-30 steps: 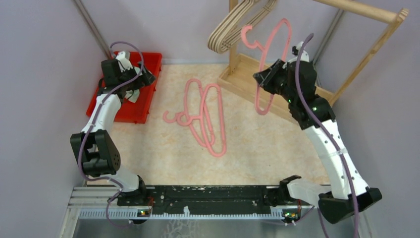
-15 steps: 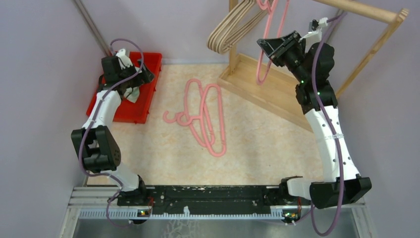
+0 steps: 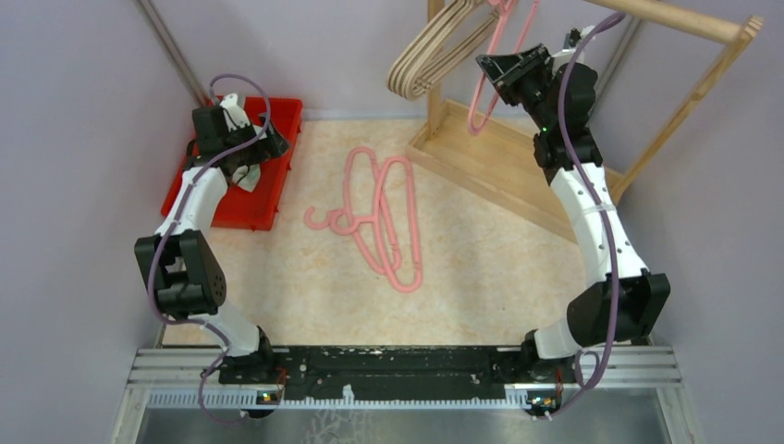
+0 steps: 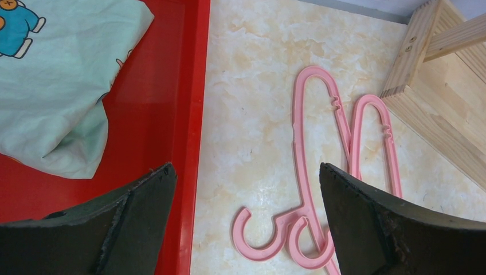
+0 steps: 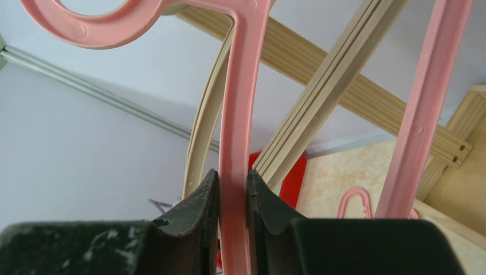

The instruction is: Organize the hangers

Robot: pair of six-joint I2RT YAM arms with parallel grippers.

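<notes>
My right gripper holds the pink hanger (image 3: 477, 104) upright, hook up, beside the beige hangers (image 3: 423, 67), and should now move it toward them, letting go once the rail carries it.
My right gripper (image 3: 493, 72) is shut on the shaft of a pink hanger (image 3: 480, 100) and holds it high by the wooden rack's top rail. In the right wrist view the jaws (image 5: 234, 189) pinch the pink shaft (image 5: 238, 114), and the hook curves at the top edge. Several beige hangers (image 3: 427, 57) hang on the rail, just behind the pink one (image 5: 329, 91). Two more pink hangers (image 3: 386, 220) lie overlapped on the table, also in the left wrist view (image 4: 314, 143). My left gripper (image 3: 248, 168) is open and empty (image 4: 246, 172) over the red tray's right edge.
A red tray (image 3: 282, 113) at the back left holds a pale green cloth (image 4: 57, 86). The light wooden rack (image 3: 504, 162) stands at the back right with its base on the table. Grey walls close in on the left, back and right.
My right arm has lifted the pink hanger up and back to the rack's top rail; its hook is now at the frame's top edge. The left arm has barely moved.
</notes>
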